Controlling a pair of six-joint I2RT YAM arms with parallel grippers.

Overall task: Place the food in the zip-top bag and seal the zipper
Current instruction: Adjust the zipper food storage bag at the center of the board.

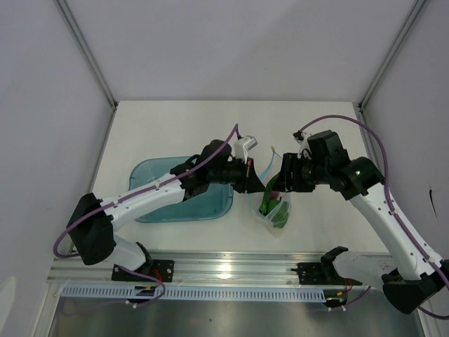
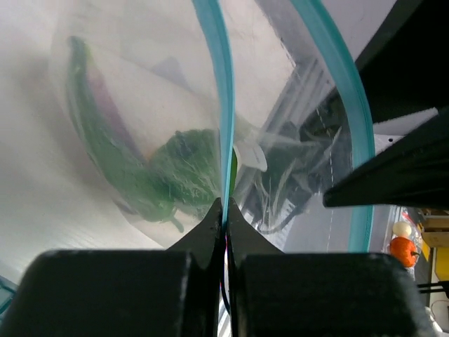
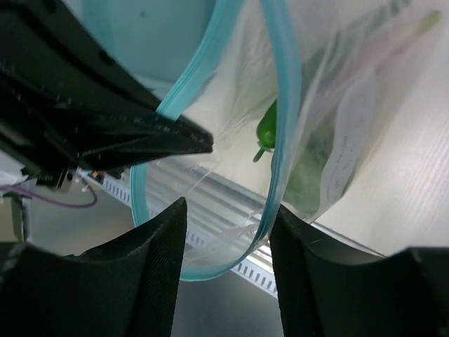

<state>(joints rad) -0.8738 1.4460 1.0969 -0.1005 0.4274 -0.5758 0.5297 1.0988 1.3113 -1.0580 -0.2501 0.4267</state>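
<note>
I should open my left gripper and take both sides of the zipper (image 2: 225,126) together, because the loose side of the bag's zipper (image 2: 348,78) stands outside my left gripper's fingers.
The clear zip-top bag (image 1: 275,210) hangs just above the table between my two grippers, its mouth open. A glossy green vegetable (image 2: 175,172) and a pink-purple piece (image 1: 274,194) lie inside it; the vegetable also shows in the right wrist view (image 3: 267,130). I cannot make out the yellow-orange fruit. My left gripper (image 2: 226,209) is shut on the blue-teal zipper (image 2: 223,105) strip at one lip of the mouth. My right gripper (image 3: 228,210) is open, and the other zipper (image 3: 284,105) lip loops between its fingers and touches the right finger (image 3: 295,239). In the top view the left gripper (image 1: 257,184) and right gripper (image 1: 280,180) nearly meet.
A translucent teal-blue tray (image 1: 158,175) sits left of the bag, under my left arm. An aluminium rail (image 1: 231,267) runs along the table's near edge, close below the bag. White walls enclose the table. A small orange round thing (image 2: 403,250) shows far off beyond the bag.
</note>
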